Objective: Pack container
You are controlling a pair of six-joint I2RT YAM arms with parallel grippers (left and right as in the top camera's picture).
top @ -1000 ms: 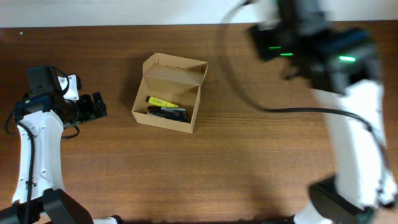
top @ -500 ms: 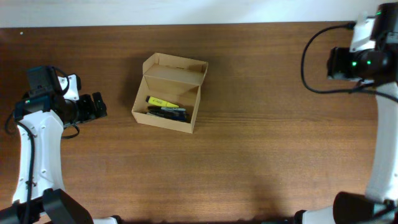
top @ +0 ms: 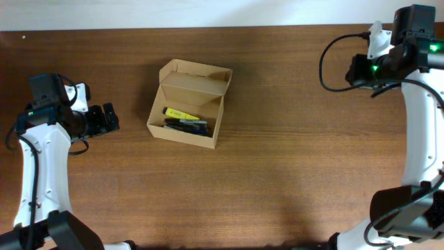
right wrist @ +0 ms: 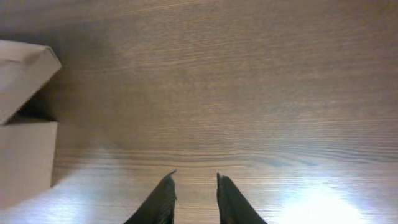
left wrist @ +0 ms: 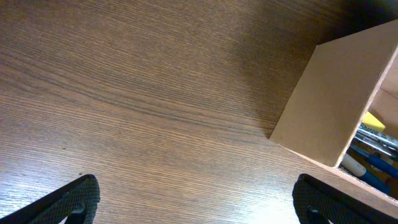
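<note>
The container stands crooked (top: 186, 105) between my grippers. I should push the container's side (top: 152, 117) with my left gripper to turn it square before both grippers lift the lid flap.
The container (top: 182, 133) is a small tan cardboard box standing left of centre, its lid flap (top: 195, 76) folded up at the back. Inside lie a yellow highlighter (top: 179, 113) and dark pens (top: 189, 126). My left gripper (top: 111, 118) is to the left of the box, wide open and empty. The left wrist view shows the box's side wall (left wrist: 329, 106), the pens (left wrist: 373, 140) and the spread fingers (left wrist: 199, 202). My right gripper (top: 355, 69) is far to the right at the back, its fingers (right wrist: 194, 183) narrowly apart and empty. The box edge (right wrist: 22, 143) shows at the left of the right wrist view.
The brown wooden table (top: 291, 173) carries nothing else in view. Its back edge (top: 277, 28) meets a white wall. A black cable (top: 329, 59) loops off the right arm near the back right.
My right arm has swung from the back right of the table out to the far right and has started back to the left. The left arm and the box have not moved.
</note>
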